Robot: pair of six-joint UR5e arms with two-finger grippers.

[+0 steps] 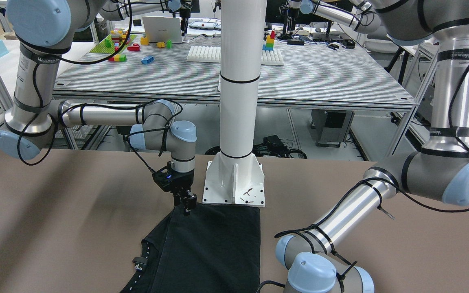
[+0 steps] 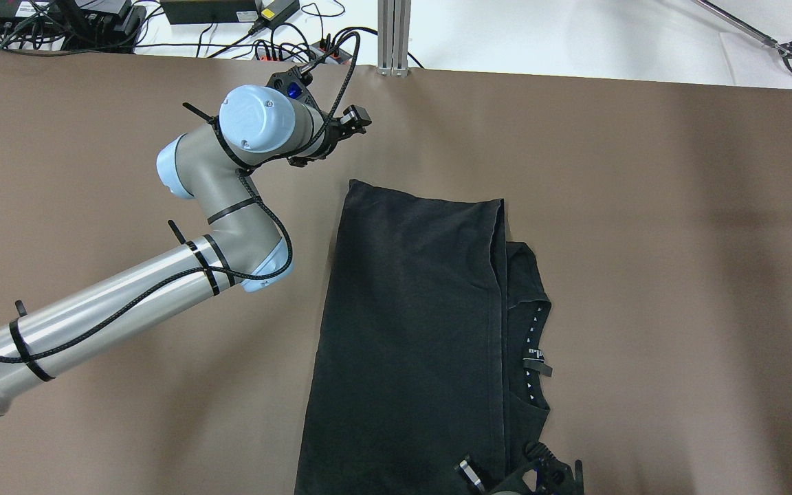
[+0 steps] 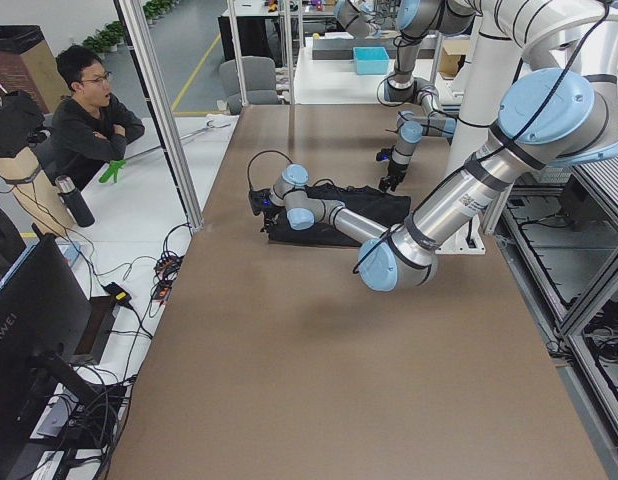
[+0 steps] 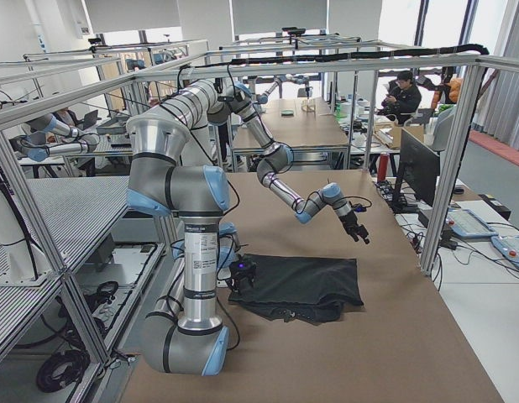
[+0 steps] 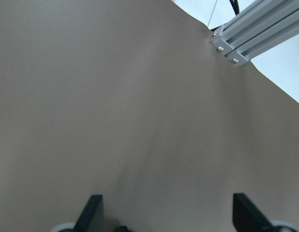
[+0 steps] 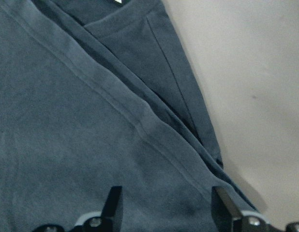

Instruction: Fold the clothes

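My gripper will bring the t-shirt's layers up together, and they will bend over, when I lift its hem (image 1: 225,205), because the black t-shirt's stacked edges (image 6: 200,155) come close together toward its corner.
A black t-shirt (image 2: 410,309) lies folded lengthwise on the brown table (image 2: 678,240), its collar and label (image 2: 535,359) showing on the right side. My left gripper (image 2: 357,121) is open and empty over bare table beyond the shirt's far left corner. The left wrist view shows its fingers (image 5: 93,209) spread wide, with only table below. My right gripper (image 1: 185,204) is at the shirt's near corner by the robot's base. In the right wrist view it (image 6: 166,212) is open, with the shirt's hem (image 6: 140,125) between its jaws.
The white pillar base (image 1: 234,187) stands just behind the shirt's far edge. An aluminium post (image 2: 392,41) and cables with power strips (image 2: 286,48) lie at the table's far edge. A person (image 3: 89,110) sits beyond that edge.
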